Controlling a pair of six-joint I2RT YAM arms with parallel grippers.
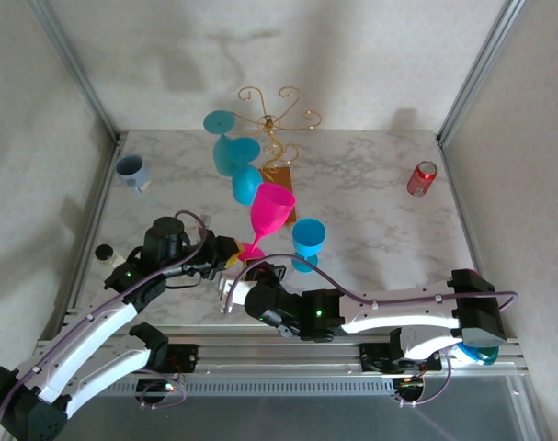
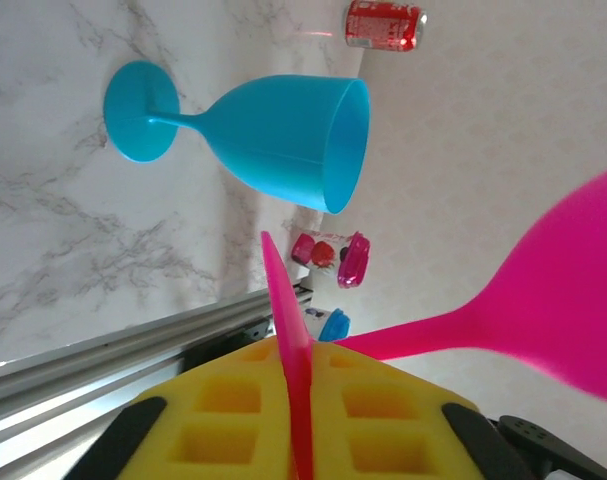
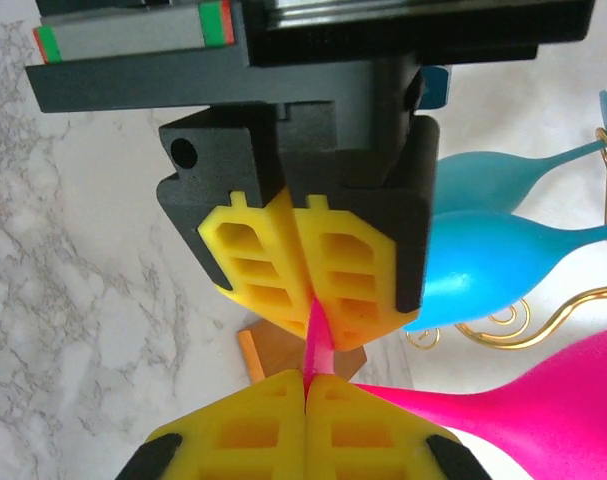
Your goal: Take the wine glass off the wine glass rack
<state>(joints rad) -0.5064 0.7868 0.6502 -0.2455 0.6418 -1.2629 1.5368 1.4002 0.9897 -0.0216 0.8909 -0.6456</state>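
Observation:
Both grippers are pinching the pink wine glass's foot (image 1: 252, 251), and that is the end that must stand. My right gripper should go to the bowl's rim (image 1: 291, 199) before my left gripper opens.
The pink wine glass (image 1: 271, 213) is off the wine glass rack (image 1: 275, 118) and leans over the table in front of it. Its thin foot (image 3: 314, 345) is pinched from two sides. My left gripper (image 2: 301, 350) is shut on the foot's edge, with the pink bowl (image 2: 573, 300) to the right. My right gripper (image 3: 306, 380) is shut on the same foot from the opposite side, facing the left gripper (image 3: 312, 310). In the top view the left gripper (image 1: 234, 254) and the right gripper (image 1: 249, 272) meet at the foot. Two blue glasses (image 1: 233, 152) hang on the rack.
A blue glass (image 1: 308, 241) stands upright just right of the pink foot. A grey mug (image 1: 133, 172) is at the left edge and a red can (image 1: 421, 177) at the right. The rack's wooden base (image 1: 280, 176) is behind the pink bowl.

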